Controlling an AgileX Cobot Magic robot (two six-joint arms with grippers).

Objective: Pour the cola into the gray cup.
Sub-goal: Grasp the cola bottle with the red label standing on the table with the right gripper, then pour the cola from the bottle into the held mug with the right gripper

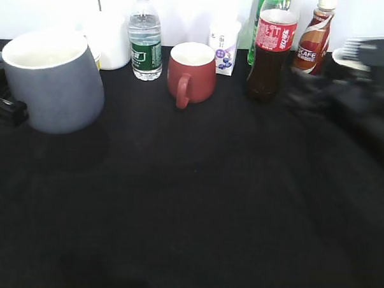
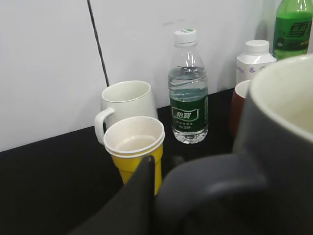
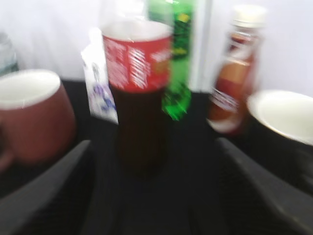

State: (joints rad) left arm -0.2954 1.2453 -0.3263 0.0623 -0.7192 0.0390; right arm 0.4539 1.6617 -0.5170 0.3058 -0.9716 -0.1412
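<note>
The cola (image 1: 271, 48) will sink to below the red label and stay partly full when I pour, because dark liquid (image 1: 266, 72) comes up to that label.
The cola (image 1: 270, 55), a clear bottle of dark liquid with a red label, stands upright at the back right. In the right wrist view the cola (image 3: 139, 93) is straight ahead. My right gripper (image 3: 151, 196) is open, one finger on each side, short of the bottle. In the exterior view the right gripper (image 1: 322, 92) is a dark blur just right of the cola. The gray cup (image 1: 54, 87), white inside, is at the far left. My left gripper (image 1: 2, 107) is shut on its handle. The left wrist view shows the gray cup (image 2: 279, 147) and one finger of the left gripper (image 2: 146, 191) against the handle.
Along the back stand a white mug (image 2: 128, 105), a yellow paper cup (image 2: 137, 152), a water bottle (image 1: 145, 43), a red mug (image 1: 192, 72), a small carton (image 1: 223, 50), a green bottle (image 1: 268, 7), a coffee bottle (image 1: 313, 41) and a black mug (image 3: 286, 132). Black cloth (image 1: 196, 201) covers the table.
</note>
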